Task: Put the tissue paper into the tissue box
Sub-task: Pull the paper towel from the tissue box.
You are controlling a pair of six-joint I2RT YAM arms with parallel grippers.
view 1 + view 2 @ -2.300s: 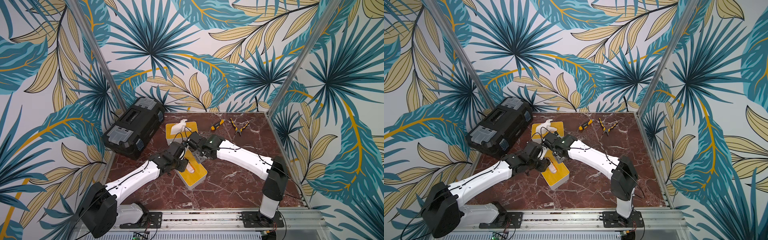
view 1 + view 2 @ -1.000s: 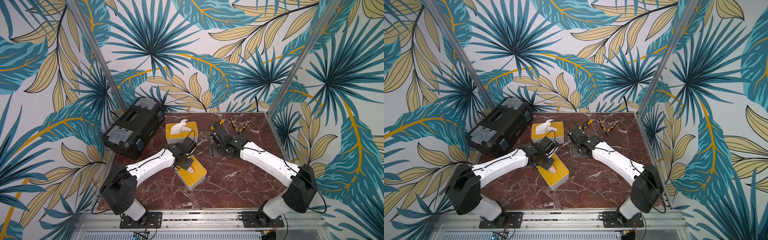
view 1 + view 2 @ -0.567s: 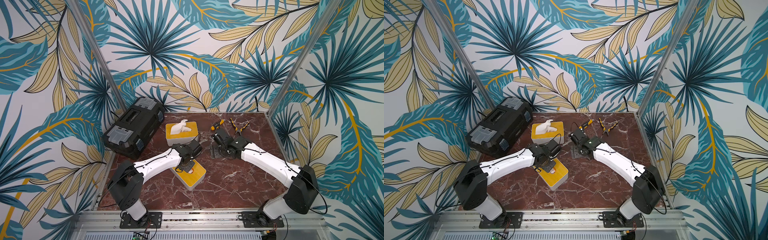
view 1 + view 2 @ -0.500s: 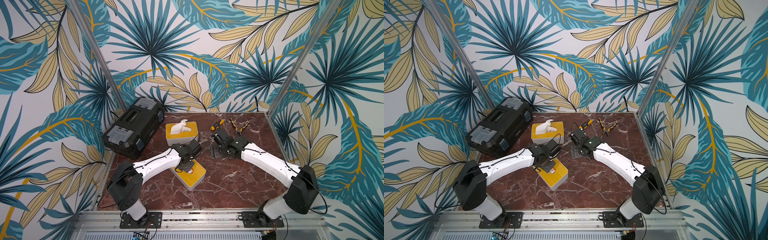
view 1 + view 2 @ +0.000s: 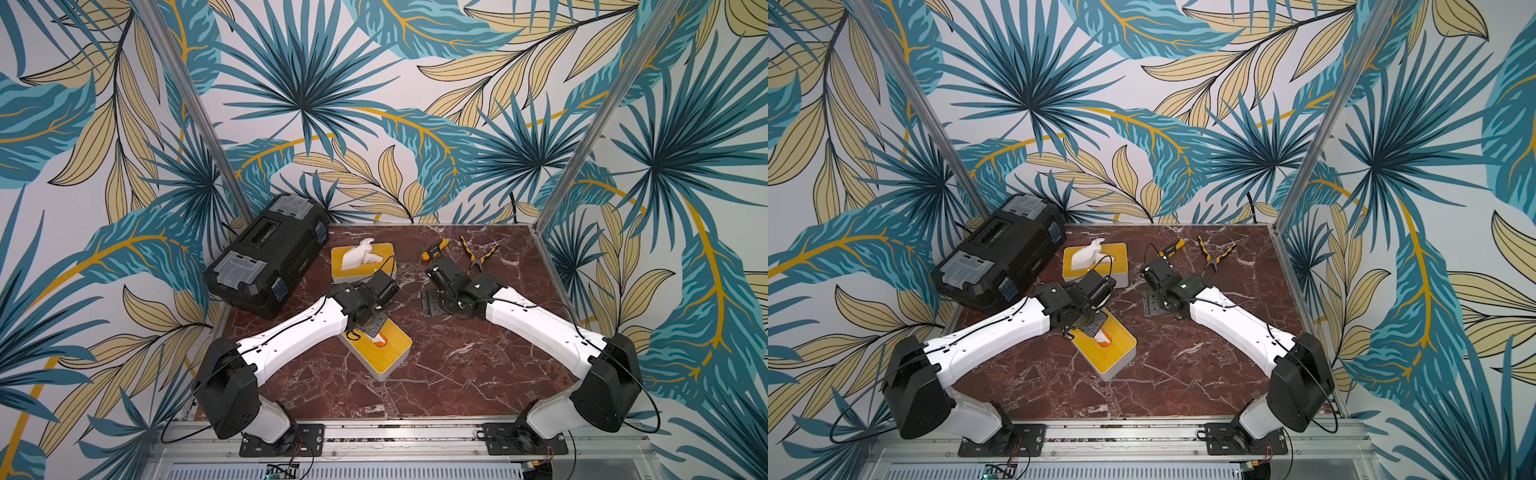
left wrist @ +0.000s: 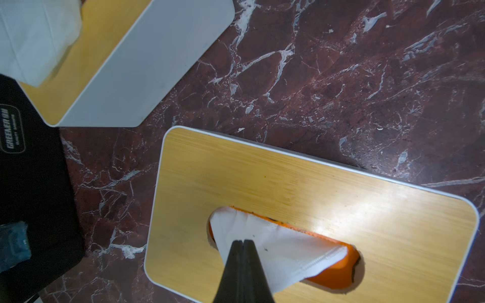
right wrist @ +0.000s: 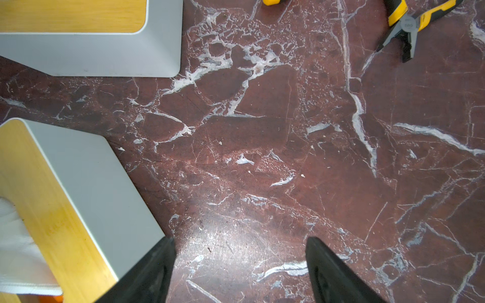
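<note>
The tissue box (image 5: 392,344) lies crooked under the robot's left gripper, so the left gripper should move away and the right gripper should turn the box straight by its near end (image 5: 386,369).
The tissue box (image 5: 392,355) (image 5: 1119,353), white with a yellow wooden lid (image 6: 262,178), lies at an angle in the middle of the marble table. White tissue paper (image 6: 286,249) (image 5: 379,340) is drawn up from its orange-lined slot, one edge lapping over the rim. My left gripper (image 6: 242,242) (image 5: 372,332) (image 5: 1096,328) is shut, its tips pressed together on the tissue above the slot. My right gripper (image 7: 240,241) (image 5: 432,303) (image 5: 1152,305) stands open low over bare marble to the right of the box, with nothing between its fingers.
A second tissue box (image 5: 374,270) (image 5: 1113,266) with a tissue (image 5: 359,253) sticking up stands behind. A black toolbox (image 5: 266,253) fills the back left. A screwdriver (image 5: 434,249) and pliers (image 5: 478,255) (image 7: 404,26) lie at the back right.
My left gripper has shut on the tissue at the slot and risen a little, drawing the tissue up. The right arm has moved to the right.
</note>
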